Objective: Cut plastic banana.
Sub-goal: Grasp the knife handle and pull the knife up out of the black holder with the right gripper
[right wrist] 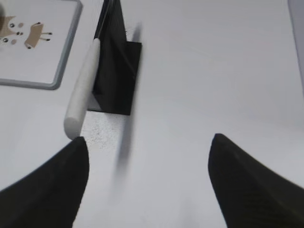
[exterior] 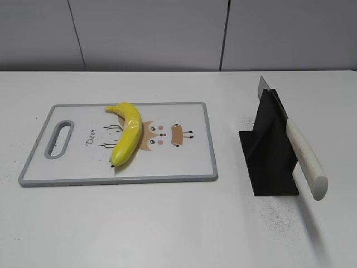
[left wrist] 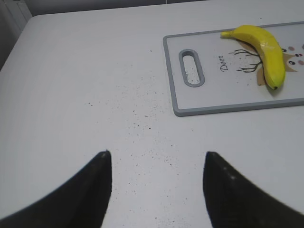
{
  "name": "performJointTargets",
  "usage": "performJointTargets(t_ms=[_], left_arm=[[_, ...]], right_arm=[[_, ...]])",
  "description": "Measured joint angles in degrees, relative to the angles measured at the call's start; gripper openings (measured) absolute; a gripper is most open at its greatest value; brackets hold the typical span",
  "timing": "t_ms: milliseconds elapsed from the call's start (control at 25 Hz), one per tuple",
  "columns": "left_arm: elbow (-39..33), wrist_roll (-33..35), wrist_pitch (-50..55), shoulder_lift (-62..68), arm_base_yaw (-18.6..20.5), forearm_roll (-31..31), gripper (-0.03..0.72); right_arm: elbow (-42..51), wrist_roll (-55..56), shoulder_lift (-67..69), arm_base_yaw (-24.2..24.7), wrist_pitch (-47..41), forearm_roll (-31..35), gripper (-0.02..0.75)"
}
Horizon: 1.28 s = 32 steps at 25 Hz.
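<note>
The knife's white handle (exterior: pixel 314 180) sticks out clear of the black stand, so I go on moving my right gripper toward the handle (exterior: pixel 304 153) until its open fingers are on both sides of it.
The plastic banana (exterior: pixel 126 133) is glossy yellow and curved. It lies on a white cutting board (exterior: pixel 78 167) with a grey rim and a deer drawing. It also shows in the left wrist view (left wrist: pixel 267 51). A knife with a white handle (exterior: pixel 304 157) rests in a black stand (exterior: pixel 270 151) right of the board. My left gripper (left wrist: pixel 156 161) is open and empty over bare table, left of the board (left wrist: pixel 209 102). My right gripper (right wrist: pixel 148 142) is open and empty, near the knife handle (right wrist: pixel 83 90) and the stand (right wrist: pixel 116 66). Neither gripper shows in the exterior view.
The board has a handle slot at its left end (exterior: pixel 60 139). Dark specks dot the white table near the stand and left of the board. A grey wall stands behind the table.
</note>
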<state>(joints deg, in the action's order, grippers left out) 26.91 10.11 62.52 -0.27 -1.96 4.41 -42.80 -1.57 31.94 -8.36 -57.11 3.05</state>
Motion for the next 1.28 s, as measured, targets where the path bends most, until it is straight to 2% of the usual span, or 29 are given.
performJointTargets(t_ms=[320, 920, 1280], left_arm=[[0.0, 0.0, 0.0, 0.0, 0.0, 0.0, 0.571], [0.0, 0.0, 0.0, 0.0, 0.0, 0.0, 0.569], [0.0, 0.0, 0.0, 0.0, 0.0, -0.02, 0.569]], right_arm=[[-4.97, 5.27, 12.53, -4.93, -0.9, 0.72, 0.591], [-22.93, 8.67, 38.04, -13.67, -11.93, 1.45, 0.591], [-25.56, 12.23, 49.78, -14.62, -12.13, -1.87, 0.59]])
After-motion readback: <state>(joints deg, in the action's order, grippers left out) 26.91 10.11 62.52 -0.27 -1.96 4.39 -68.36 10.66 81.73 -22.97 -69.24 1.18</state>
